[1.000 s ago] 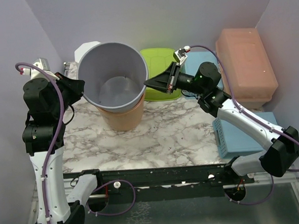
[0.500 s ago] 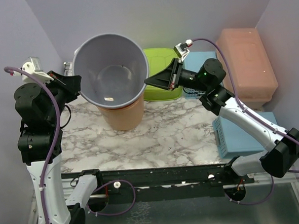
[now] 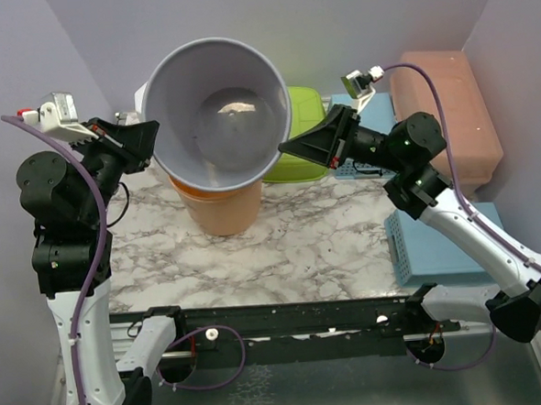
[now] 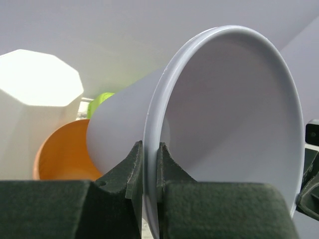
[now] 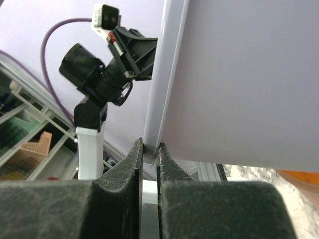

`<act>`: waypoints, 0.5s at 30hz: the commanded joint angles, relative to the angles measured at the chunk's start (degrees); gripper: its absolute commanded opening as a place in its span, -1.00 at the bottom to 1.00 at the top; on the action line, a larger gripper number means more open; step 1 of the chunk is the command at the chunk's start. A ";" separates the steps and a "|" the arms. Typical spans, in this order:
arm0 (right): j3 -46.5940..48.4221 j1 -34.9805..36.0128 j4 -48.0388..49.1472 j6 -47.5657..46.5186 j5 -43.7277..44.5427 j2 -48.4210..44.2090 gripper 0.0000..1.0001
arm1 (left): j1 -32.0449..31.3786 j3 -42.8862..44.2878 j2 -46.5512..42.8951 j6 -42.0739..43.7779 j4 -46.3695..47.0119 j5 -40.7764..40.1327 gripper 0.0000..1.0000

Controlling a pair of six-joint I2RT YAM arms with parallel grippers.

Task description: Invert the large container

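Note:
My left gripper has its fingers on both sides of the large container's rim. My right gripper keeps going away from the orange bucket and lets go of the opposite rim.
The large container is a pale grey bucket, held in the air and tilted so that its mouth faces the top camera. My left gripper is shut on its left rim, and my right gripper is shut on its right rim. In the left wrist view the rim runs between the two dark fingers, the grey wall filling the right side. In the right wrist view the fingers pinch the rim's edge, with the left arm beyond.
An orange bucket stands on the marble table right under the lifted one. Behind are a lime green tub, a white octagonal lid and a pink box. A blue basket lies at the right.
Both arms have raised the grey bucket off the orange one and tipped its mouth further toward the camera. The right arm has swung to the right and up.

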 commanded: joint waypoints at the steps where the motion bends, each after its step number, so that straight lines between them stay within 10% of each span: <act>1: -0.43 0.37 2.90 -6.60 0.64 -4.27 -0.87 | -1.87 1.99 0.01 -2.84 5.91 8.91 -1.00; 15: -3.80 0.43 -4.95 -13.27 8.63 -14.32 -0.86 | -2.44 -3.69 2.08 -12.83 15.44 18.14 -1.00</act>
